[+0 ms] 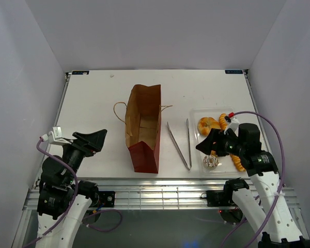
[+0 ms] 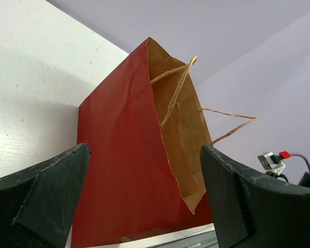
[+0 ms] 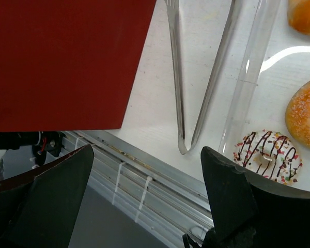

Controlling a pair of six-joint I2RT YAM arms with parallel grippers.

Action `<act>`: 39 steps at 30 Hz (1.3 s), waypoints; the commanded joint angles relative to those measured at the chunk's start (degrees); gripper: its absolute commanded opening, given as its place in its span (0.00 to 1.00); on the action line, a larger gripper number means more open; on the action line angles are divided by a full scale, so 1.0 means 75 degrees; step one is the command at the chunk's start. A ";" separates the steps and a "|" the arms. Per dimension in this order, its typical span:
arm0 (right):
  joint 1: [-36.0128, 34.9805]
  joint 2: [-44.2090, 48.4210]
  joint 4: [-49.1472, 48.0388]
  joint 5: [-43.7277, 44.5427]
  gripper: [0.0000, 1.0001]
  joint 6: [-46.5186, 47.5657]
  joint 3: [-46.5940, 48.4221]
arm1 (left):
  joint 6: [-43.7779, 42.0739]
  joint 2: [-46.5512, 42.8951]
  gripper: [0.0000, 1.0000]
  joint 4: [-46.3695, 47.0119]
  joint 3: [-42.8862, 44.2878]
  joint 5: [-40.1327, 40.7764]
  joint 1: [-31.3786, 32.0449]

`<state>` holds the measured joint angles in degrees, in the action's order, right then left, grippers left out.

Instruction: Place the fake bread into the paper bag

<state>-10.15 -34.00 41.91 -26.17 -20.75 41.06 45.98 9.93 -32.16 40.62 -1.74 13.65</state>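
Observation:
Both arms of the metal tongs [image 1: 179, 148] are not yet lined up between my right gripper's open fingers, so I should keep going left and down toward the tongs [image 1: 189, 149] until the fingers are on either side of them.
The paper bag [image 1: 143, 124] is at the table's middle, red outside and brown inside, with twine handles. The bread sits in a clear tray [image 1: 199, 116] at the right: a ring bun [image 1: 207, 124], a whitish streaked pastry [image 1: 211, 161], and a long loaf [image 1: 239, 165] mostly hidden by my right arm. My right gripper [image 1: 204, 145] is open and empty above the tray's near-left part; its view shows the pastry [image 3: 268, 155] and a bun [image 3: 305, 111]. My left gripper [image 1: 94, 138] is open and empty left of the bag [image 2: 124, 170].
Metal tongs [image 1: 180, 142] lie between bag and tray, closed end toward the near edge; they also show in the right wrist view [image 3: 196, 88]. The metal rail [image 1: 160, 188] runs along the table's near edge. White walls enclose the table.

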 commanded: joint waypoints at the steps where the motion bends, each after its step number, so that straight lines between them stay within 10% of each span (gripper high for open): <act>1: 0.0006 -0.0458 -0.0794 -0.0273 0.90 -0.0092 -0.0364 | -0.0505 0.0128 0.98 -0.0270 0.0337 -0.0178 0.0008; 15: -0.3040 -0.2859 -0.2493 0.3965 0.90 -0.0865 -0.0693 | -0.0446 0.0515 0.98 0.0070 0.0010 -0.0776 0.0008; 39: -0.4763 -0.5849 -0.5506 0.6231 1.00 -0.0245 -0.1314 | -0.0447 0.0562 0.98 0.0058 0.0138 -0.0858 0.0020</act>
<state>-44.51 -76.42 4.56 16.03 -23.11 32.01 43.05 13.45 -32.47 40.66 -7.55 13.65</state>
